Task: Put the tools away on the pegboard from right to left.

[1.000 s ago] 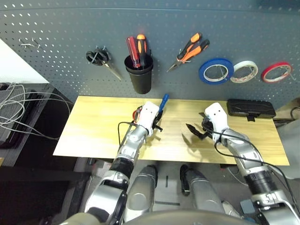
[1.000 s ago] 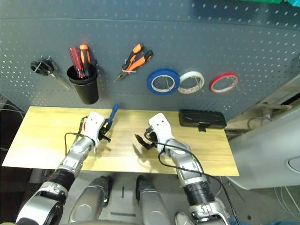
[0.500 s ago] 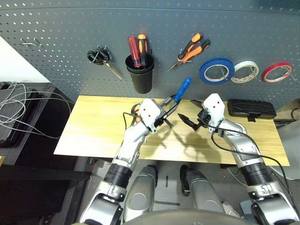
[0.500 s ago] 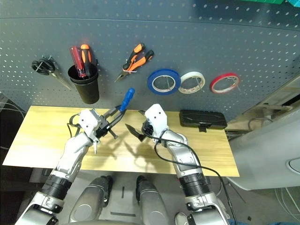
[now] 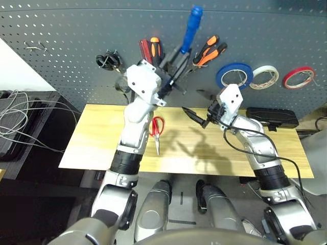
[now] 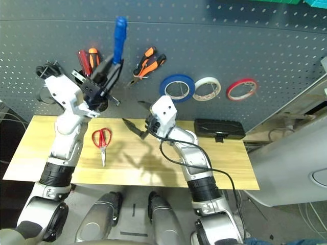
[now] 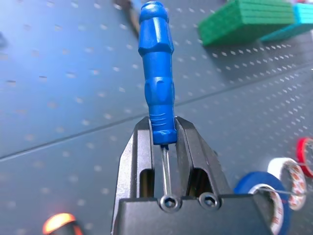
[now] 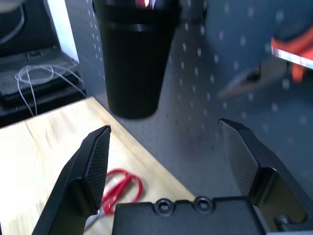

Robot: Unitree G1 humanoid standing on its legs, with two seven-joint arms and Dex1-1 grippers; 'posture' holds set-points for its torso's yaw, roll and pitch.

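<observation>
My left gripper should keep carrying the blue-handled screwdriver (image 5: 192, 26) to the black cup (image 8: 137, 68) until the screwdriver's stem is inside, because the screwdriver is handle up, with its stem down for the cup.
My left gripper (image 7: 166, 142) is shut on the slim blue-handled screwdriver (image 5: 191, 25) where the handle meets the shaft. It holds it high against the pegboard (image 5: 61, 30), handle up, between the black cup's screwdrivers (image 5: 150, 48) and the orange-and-black pliers (image 5: 207, 53) on their hook. The black cup (image 8: 134, 58) is hidden behind my left hand in the head views. The blue tape roll (image 5: 235, 76) hangs right of the pliers. Red-handled scissors (image 5: 157, 127) lie on the wooden table (image 5: 102, 148). My right gripper (image 5: 196, 104) hovers open over the table's middle, holding nothing.
A white tape ring (image 5: 265, 76) and a red tape ring (image 5: 300, 76) hang at the right of the board, black-handled scissors (image 5: 107, 61) at the left. A black case (image 5: 273, 117) lies at the table's back right. Cables (image 5: 20, 112) lie off the left edge.
My left arm has lifted the screwdriver from just above the table up to the pegboard by the cup, uncovering the red scissors. My right gripper has risen and shifted left, still open.
</observation>
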